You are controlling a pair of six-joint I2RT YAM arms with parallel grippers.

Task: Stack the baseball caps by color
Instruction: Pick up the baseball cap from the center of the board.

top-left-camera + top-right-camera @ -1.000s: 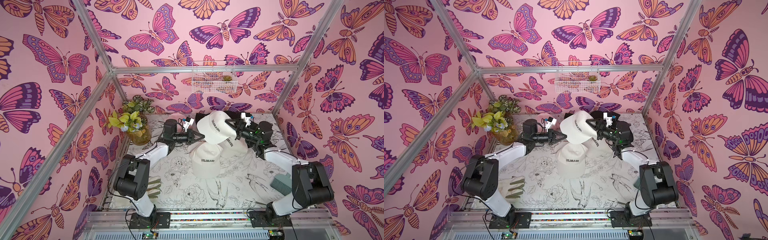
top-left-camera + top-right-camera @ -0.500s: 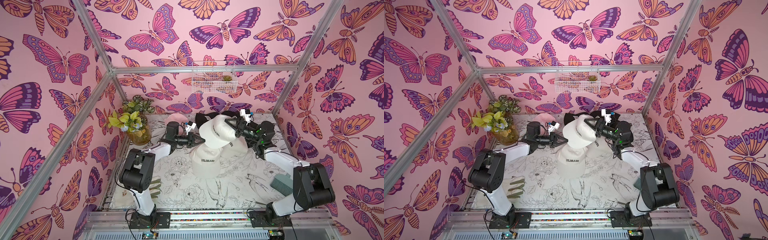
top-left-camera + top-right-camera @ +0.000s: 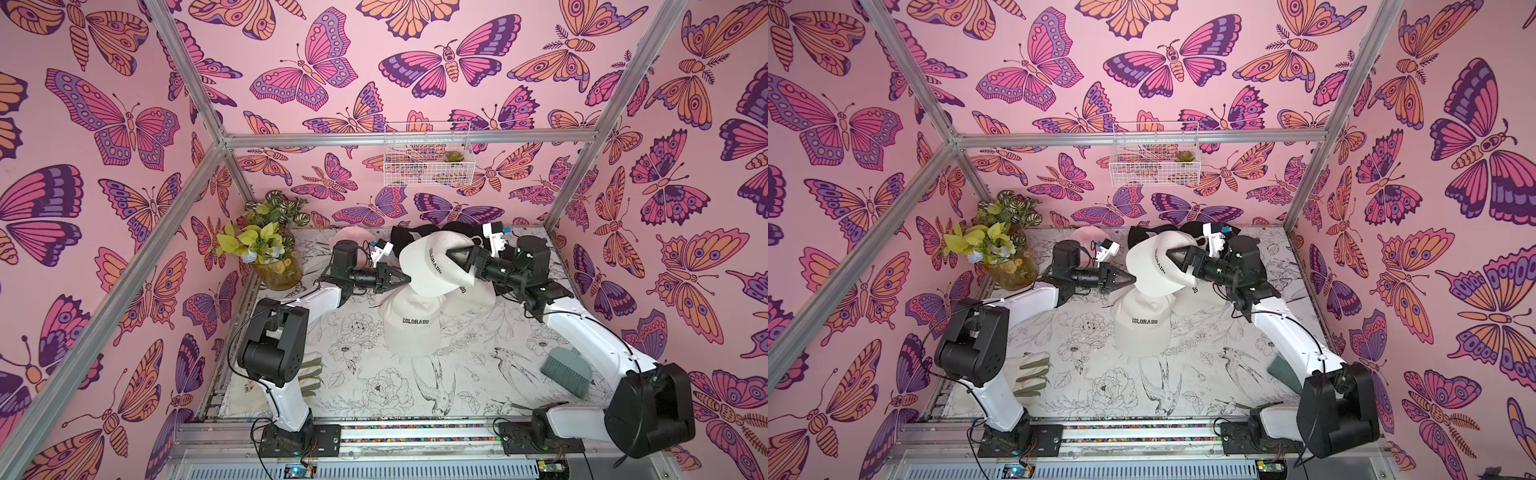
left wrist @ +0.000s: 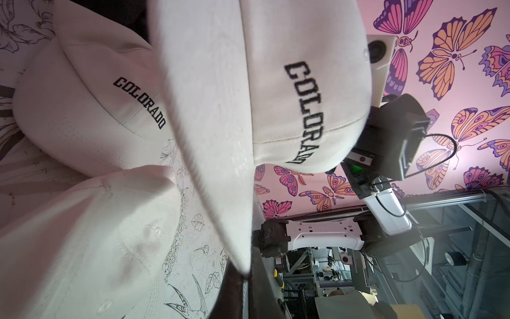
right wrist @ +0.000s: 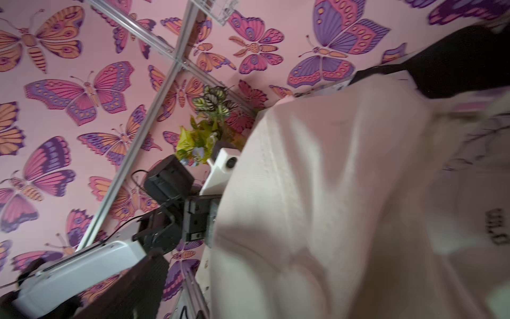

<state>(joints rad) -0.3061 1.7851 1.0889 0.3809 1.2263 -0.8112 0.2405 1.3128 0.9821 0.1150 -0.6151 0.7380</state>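
Observation:
My right gripper should move back, turn and pinch the cap's top (image 3: 468,278) beside its button with the ends of its fingers, because the raised cap's top (image 3: 448,244) reaches far into my open right gripper.
A cream-white "COLORADO" baseball cap (image 3: 430,268) (image 3: 1152,272) hangs tilted in the air over two more cream caps on the table, one in front (image 3: 411,328) and one to the right (image 3: 471,293). My right gripper (image 3: 455,264) is open wide, with one finger on the raised cap's crown and the other hidden by the fabric (image 5: 331,193). My left gripper (image 3: 403,279) (image 4: 247,279) is shut, its tips against the raised cap's brim (image 4: 220,193). Black caps (image 3: 411,239) and a pink cap (image 3: 351,239) lie at the back.
A glass vase of plants (image 3: 274,257) stands at the back left. A cream glove with green fingers (image 3: 309,374) lies by the left arm's base. A grey-green brush (image 3: 567,372) lies at the front right. A wire basket (image 3: 428,160) hangs on the back wall.
My left arm has reached right until its shut tips meet the raised cap's brim. The right gripper has brought that cap slightly lower and tilted it.

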